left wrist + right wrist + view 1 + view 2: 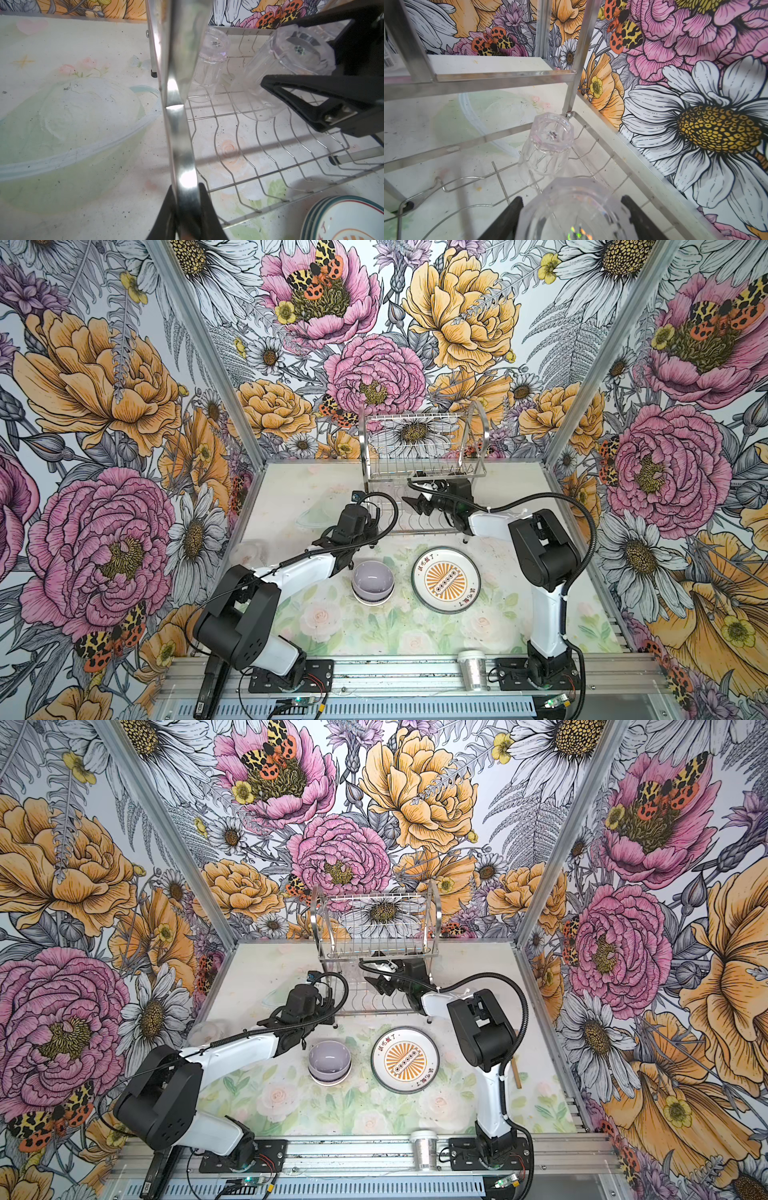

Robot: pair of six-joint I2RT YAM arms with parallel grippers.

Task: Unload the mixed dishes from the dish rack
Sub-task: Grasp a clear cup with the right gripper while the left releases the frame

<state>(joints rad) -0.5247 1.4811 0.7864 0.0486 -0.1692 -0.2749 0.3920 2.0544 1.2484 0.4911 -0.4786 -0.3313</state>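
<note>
My right gripper has the glass [304, 48] by its base, with the rim left free. So my left gripper should leave the rack and grab the glass's rim [256, 113].
The chrome dish rack [428, 477] [376, 955] stands at the back of the table. My left gripper [187, 207] [374, 526] is shut on the rack's shiny left side band [178, 145]. Two clear glasses stand upside down on the lower wire shelf [259, 166]. My right gripper [572, 204] [415, 506] reaches under the upper tier, its fingers against the sides of the nearer glass [571, 212] [280, 62], which leans. The other glass [548, 145] [212, 62] stands free beyond it. A lavender bowl [372, 583] and the orange sunburst plate [446, 580], atop a stack, sit on the table.
A pale green pattern is printed on the table left of the rack. Clear glasses [249, 549] stand near the left wall. A silver glittery cup [473, 670] lies on the front rail. A wooden stick [516, 1073] lies by the right wall.
</note>
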